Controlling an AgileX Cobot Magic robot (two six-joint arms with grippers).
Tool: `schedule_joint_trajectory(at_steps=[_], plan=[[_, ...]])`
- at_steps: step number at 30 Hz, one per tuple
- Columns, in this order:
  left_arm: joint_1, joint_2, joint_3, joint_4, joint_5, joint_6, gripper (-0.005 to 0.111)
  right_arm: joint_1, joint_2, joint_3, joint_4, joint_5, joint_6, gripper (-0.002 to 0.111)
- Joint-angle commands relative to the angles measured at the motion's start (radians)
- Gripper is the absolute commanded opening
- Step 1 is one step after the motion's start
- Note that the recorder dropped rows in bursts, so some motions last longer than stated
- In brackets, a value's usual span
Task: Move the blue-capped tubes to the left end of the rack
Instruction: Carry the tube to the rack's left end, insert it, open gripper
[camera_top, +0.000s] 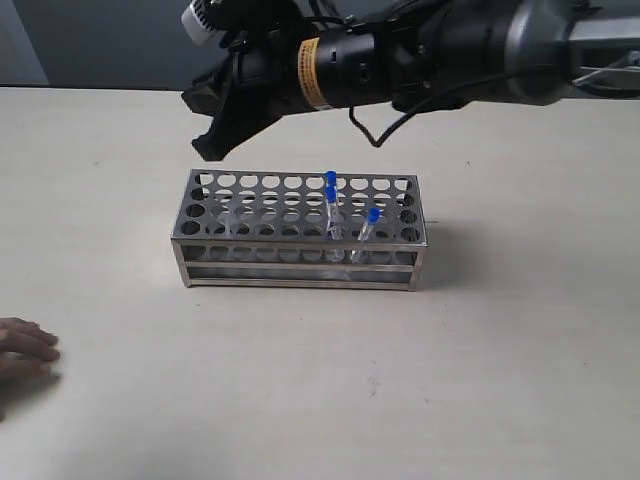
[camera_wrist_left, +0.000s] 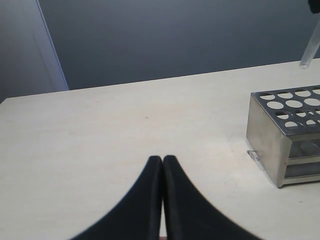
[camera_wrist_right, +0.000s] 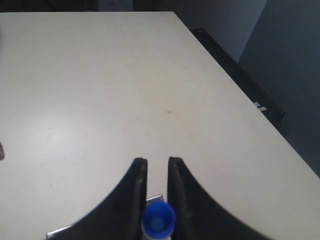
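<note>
The tube's clear lower end points down over the rack's empty far corner hole. My right gripper goes on lowering the tube until it stands in that hole.
The silvery rack stands mid-table with three blue-capped tubes upright in holes right of its middle. My right gripper reaches across and hangs above the rack's left end. In the right wrist view that gripper is shut on a fourth tube, whose blue cap sits between the fingers. The left wrist view shows this tube's clear lower end hanging above the rack. My left gripper is shut on nothing, low over the bare table to the rack's left.
A person's hand rests on the table at the front left edge. The cream table runs back to a dark wall. The right arm's black body spans the space above and behind the rack.
</note>
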Motion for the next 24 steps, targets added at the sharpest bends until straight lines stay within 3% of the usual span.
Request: schedule_joint_trajectory(at_steps=[1, 24], plan=[[-0.004, 0.003, -0.005, -0.005, -0.008, -0.001, 0.001, 0.002, 0.131, -0.132, 0.033, 0.009, -0.001, 0.000], [-0.004, 0.003, -0.005, -0.005, -0.008, -0.001, 0.001, 0.002, 0.332, -0.196, 0.042, -0.064, 0.022, 0.000]])
